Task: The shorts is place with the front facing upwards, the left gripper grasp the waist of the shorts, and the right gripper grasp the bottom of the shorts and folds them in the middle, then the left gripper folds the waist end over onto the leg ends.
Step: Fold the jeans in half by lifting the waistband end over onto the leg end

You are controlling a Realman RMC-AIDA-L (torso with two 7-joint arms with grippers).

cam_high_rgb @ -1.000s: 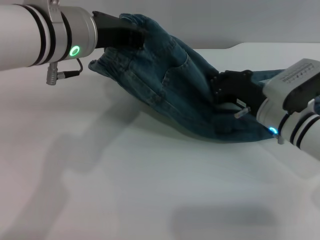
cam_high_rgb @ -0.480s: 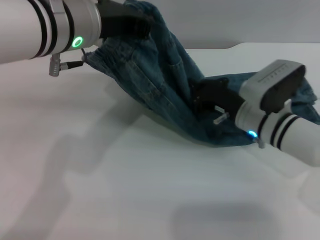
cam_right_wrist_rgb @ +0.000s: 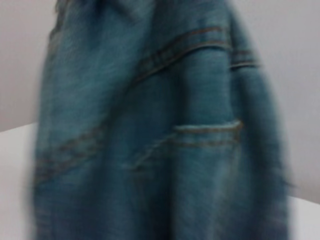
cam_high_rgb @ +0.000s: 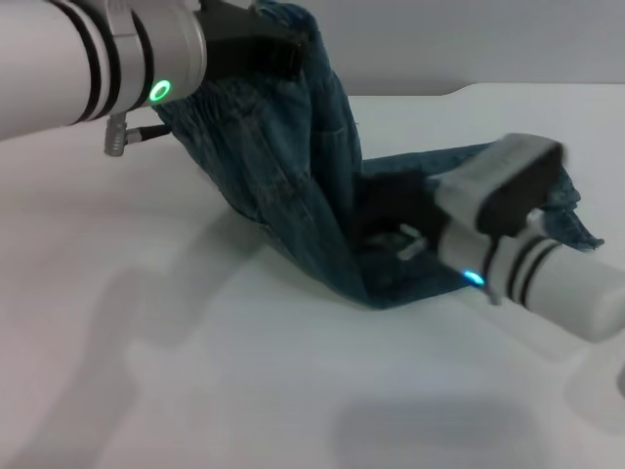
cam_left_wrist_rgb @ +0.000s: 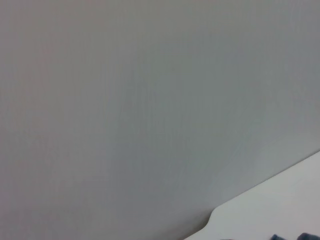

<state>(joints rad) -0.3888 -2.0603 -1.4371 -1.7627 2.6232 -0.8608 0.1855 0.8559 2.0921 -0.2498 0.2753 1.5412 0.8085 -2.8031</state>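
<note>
The right gripper's arm is lying across the leg ends [cam_high_rgb: 570,217] where the waist must come down, so the right gripper should move out of the way before the waist comes over.
The blue-green denim shorts [cam_high_rgb: 293,166] hang in a steep drape from my left gripper [cam_high_rgb: 281,51], which is shut on the waist end high at the back left. The cloth runs down to a fold resting on the white table [cam_high_rgb: 195,371], then lies flat to the right, where the leg ends [cam_high_rgb: 571,205] rest. My right gripper [cam_high_rgb: 389,230] is low at that fold, shut on the denim, with its white arm [cam_high_rgb: 552,288] reaching in from the right. The right wrist view is filled by the shorts [cam_right_wrist_rgb: 160,140], showing a pocket and tan stitching. The left wrist view shows wall, a table corner [cam_left_wrist_rgb: 270,215] and a bit of the denim at the bottom right.
The white table spreads wide in front and to the left of the shorts. A grey wall [cam_high_rgb: 469,39] stands behind the table's far edge.
My left gripper has lifted the waist higher and carried it to the right. My right gripper has slid left with the denim, and the fold on the table moved left too.
</note>
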